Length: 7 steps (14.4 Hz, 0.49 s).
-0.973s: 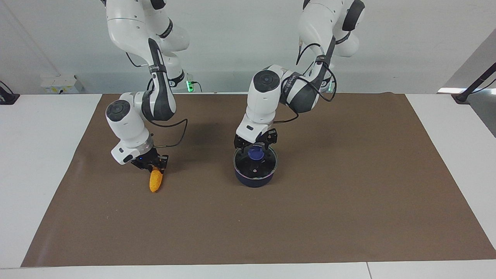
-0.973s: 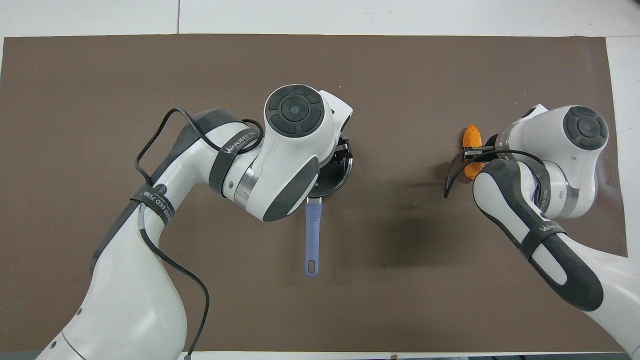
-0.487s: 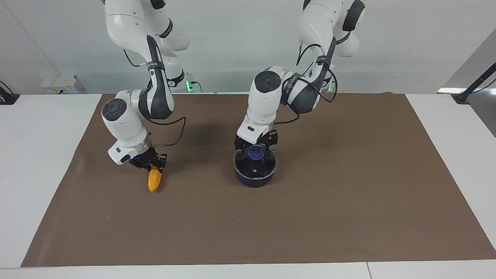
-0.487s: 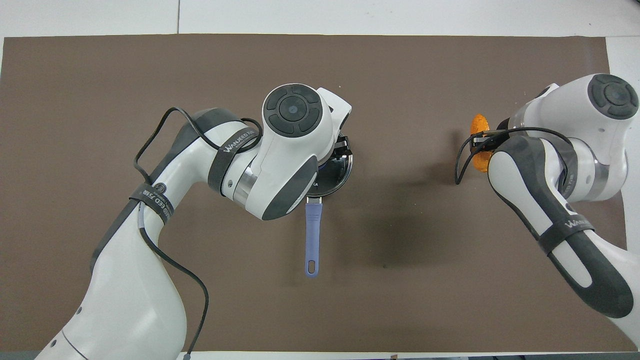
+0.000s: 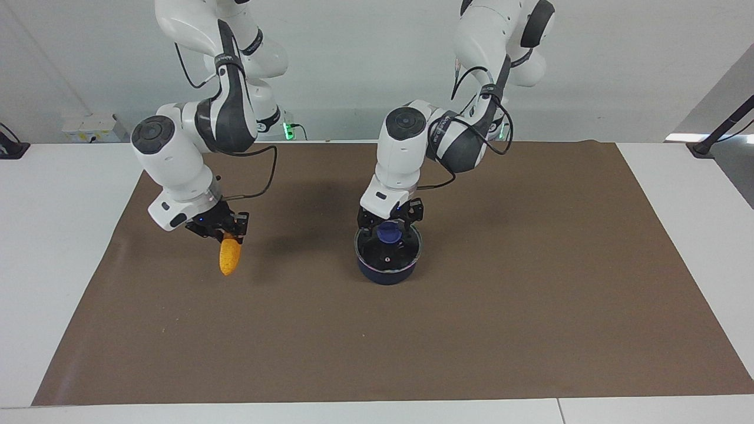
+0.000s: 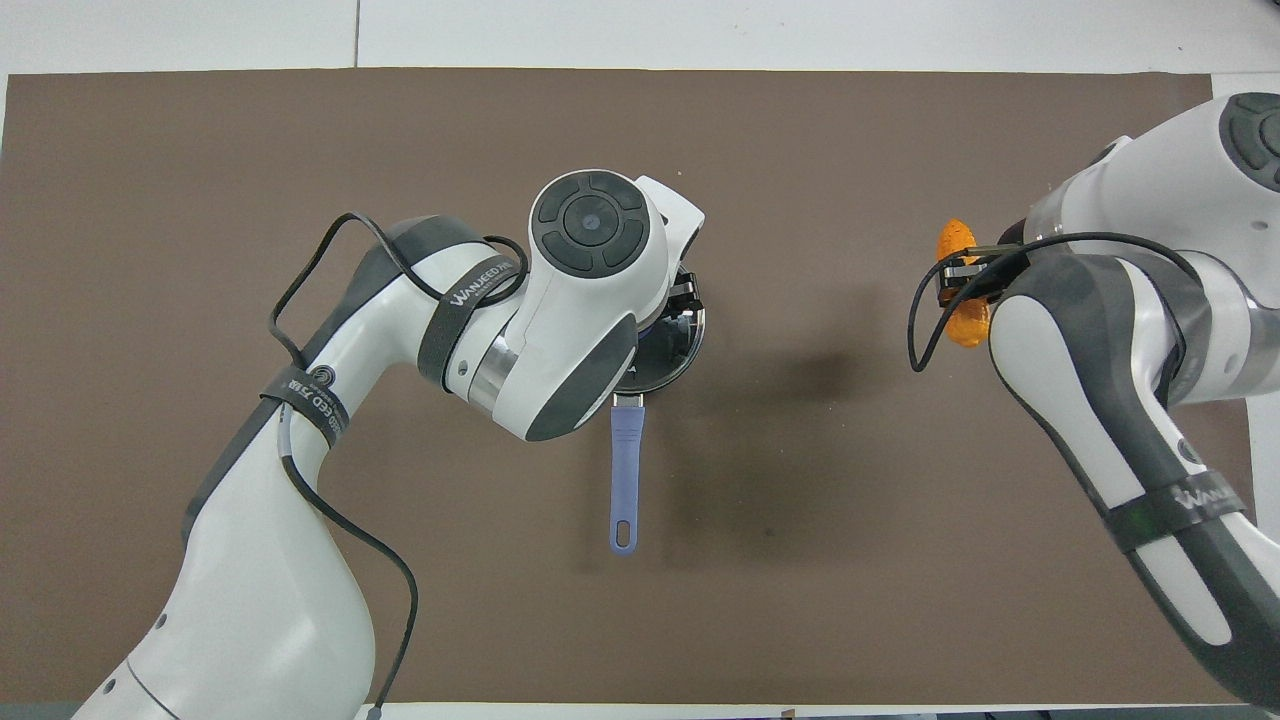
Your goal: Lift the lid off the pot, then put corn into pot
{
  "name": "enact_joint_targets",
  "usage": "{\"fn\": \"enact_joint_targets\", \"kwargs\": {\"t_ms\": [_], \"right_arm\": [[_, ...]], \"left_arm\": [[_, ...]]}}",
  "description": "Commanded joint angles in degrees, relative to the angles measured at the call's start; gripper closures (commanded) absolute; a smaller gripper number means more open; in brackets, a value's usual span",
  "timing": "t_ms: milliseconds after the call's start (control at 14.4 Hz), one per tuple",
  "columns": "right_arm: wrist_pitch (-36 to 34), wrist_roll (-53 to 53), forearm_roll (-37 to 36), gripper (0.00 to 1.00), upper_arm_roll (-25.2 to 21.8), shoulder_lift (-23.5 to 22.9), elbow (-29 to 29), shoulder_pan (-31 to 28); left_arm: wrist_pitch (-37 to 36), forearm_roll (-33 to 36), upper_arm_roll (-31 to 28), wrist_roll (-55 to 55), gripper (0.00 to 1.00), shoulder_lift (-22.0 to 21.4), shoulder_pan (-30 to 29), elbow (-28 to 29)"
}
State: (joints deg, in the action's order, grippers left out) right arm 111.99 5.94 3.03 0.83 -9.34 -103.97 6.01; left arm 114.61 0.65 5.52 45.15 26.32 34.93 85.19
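Observation:
My gripper will find an empty pot (image 6: 654, 364) when it lifts the lid, because only plain dark shows through the exposed edge of the glass lid (image 6: 686, 346).
The dark navy pot (image 5: 387, 273) stands mid-mat with the glass lid (image 5: 390, 252) on it. Its long blue handle (image 6: 624, 470) points toward the robots. My left gripper (image 5: 390, 228) hangs low over the lid, open, one finger on either side of the blue knob (image 5: 389, 234). In the overhead view the left wrist hides most of the lid (image 6: 675, 350). The orange-yellow corn (image 5: 229, 257) is held level above the mat toward the right arm's end. My right gripper (image 5: 227, 235) is shut around its middle. From above, the corn (image 6: 966, 324) shows beside the right forearm.
A brown mat (image 5: 530, 294) covers the white table (image 5: 53, 235). A cable loops from each wrist. A wall box (image 5: 88, 127) and a black stand (image 5: 721, 129) sit off the mat, near the robots' end.
The right arm has lifted the corn off the mat and drawn it slightly toward its own end of the table. The left gripper has stayed open around the knob.

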Motion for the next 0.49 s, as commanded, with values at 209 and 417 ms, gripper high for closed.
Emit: {"fn": "enact_joint_targets", "kwargs": {"t_ms": [209,417], "right_arm": [[-1.3,9.1,-0.4,1.0,0.3,-1.2,4.2,6.3],[-1.1,11.6,-0.2,1.0,0.3,-1.3,4.7,8.1]], "left_arm": [[0.2,2.3,-0.2,0.2,0.0,0.8,0.6,-0.9],[0.3,2.4,-0.2,0.2,0.05,0.8,0.6,-0.9]]}}
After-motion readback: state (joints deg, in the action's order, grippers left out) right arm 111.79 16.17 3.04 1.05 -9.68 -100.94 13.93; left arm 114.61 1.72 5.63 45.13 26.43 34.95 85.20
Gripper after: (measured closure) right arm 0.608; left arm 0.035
